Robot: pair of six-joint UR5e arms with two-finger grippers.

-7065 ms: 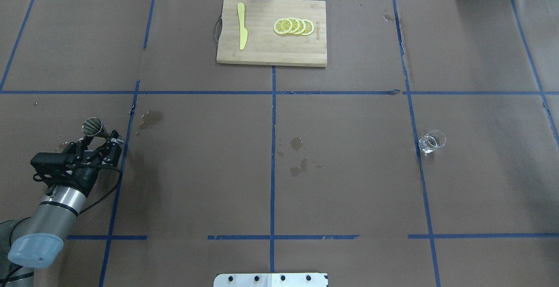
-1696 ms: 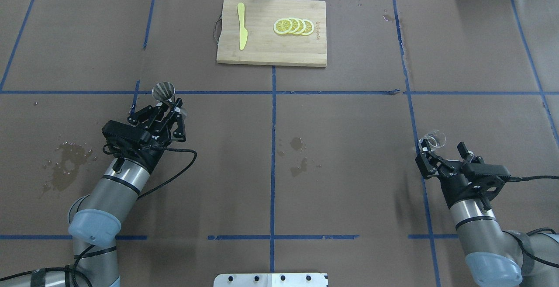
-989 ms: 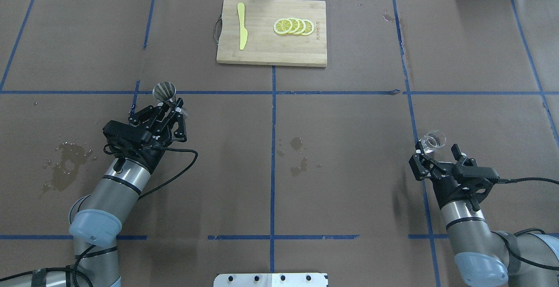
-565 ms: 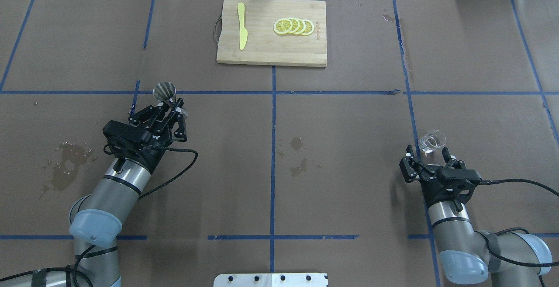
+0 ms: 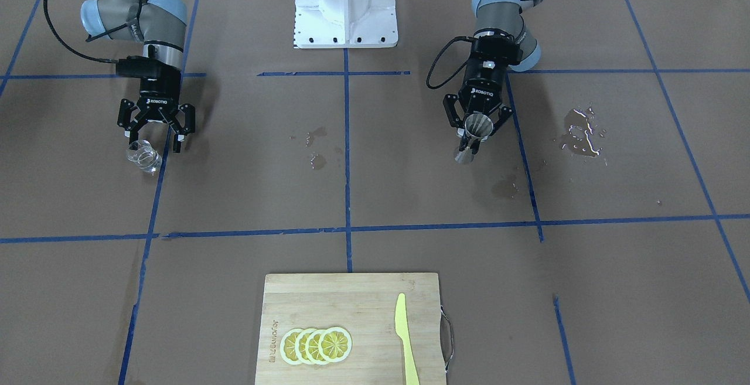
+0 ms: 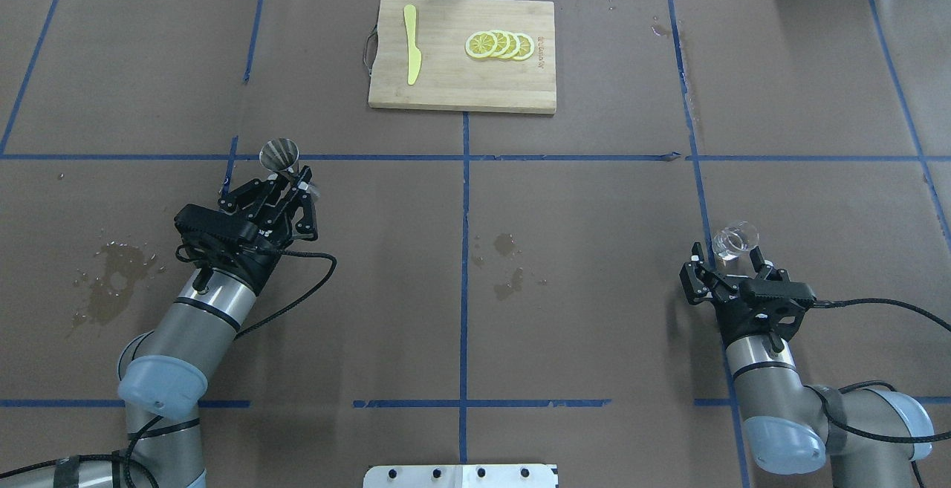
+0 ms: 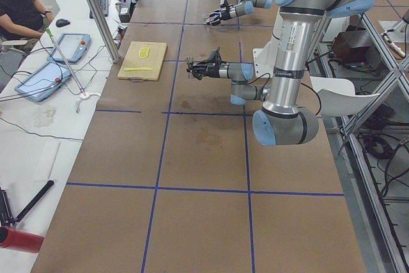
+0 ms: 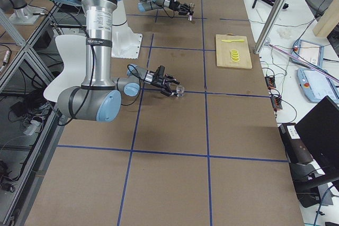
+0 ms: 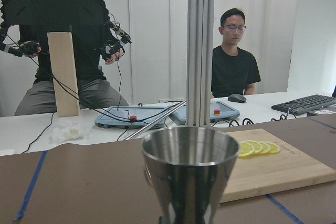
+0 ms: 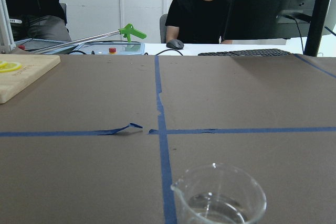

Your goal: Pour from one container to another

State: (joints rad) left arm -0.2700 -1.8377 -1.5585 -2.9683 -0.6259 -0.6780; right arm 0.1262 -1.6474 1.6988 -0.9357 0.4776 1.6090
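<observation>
My gripper will pour from the clear glass measuring cup, whose rim has a spout (image 10: 175,187), so I expect its liquid (image 10: 218,208) to leave there in a thin stream.
The steel jigger (image 6: 279,154) is held upright above the table, with my left gripper (image 6: 299,181) shut on its narrow waist; its open cone (image 9: 189,169) is large in the left wrist view. From the front, the jigger (image 5: 476,126) hangs in that gripper (image 5: 477,136) on the right side. The clear glass measuring cup (image 6: 735,239) stands on the table at the right with a little clear liquid in it (image 10: 220,200). My right gripper (image 6: 726,259) is open just behind the cup (image 5: 143,156), and its fingers are short of the glass.
A wooden cutting board (image 6: 461,90) with lemon slices (image 6: 499,44) and a yellow knife (image 6: 411,46) lies at the far middle. Wet stains mark the paper at the left (image 6: 111,280) and centre (image 6: 509,265). People sit beyond the table's far edge.
My right arm has swung left and lined its open gripper up behind the glass cup. My left arm carried the jigger inward and forward earlier and has held still for the last second.
</observation>
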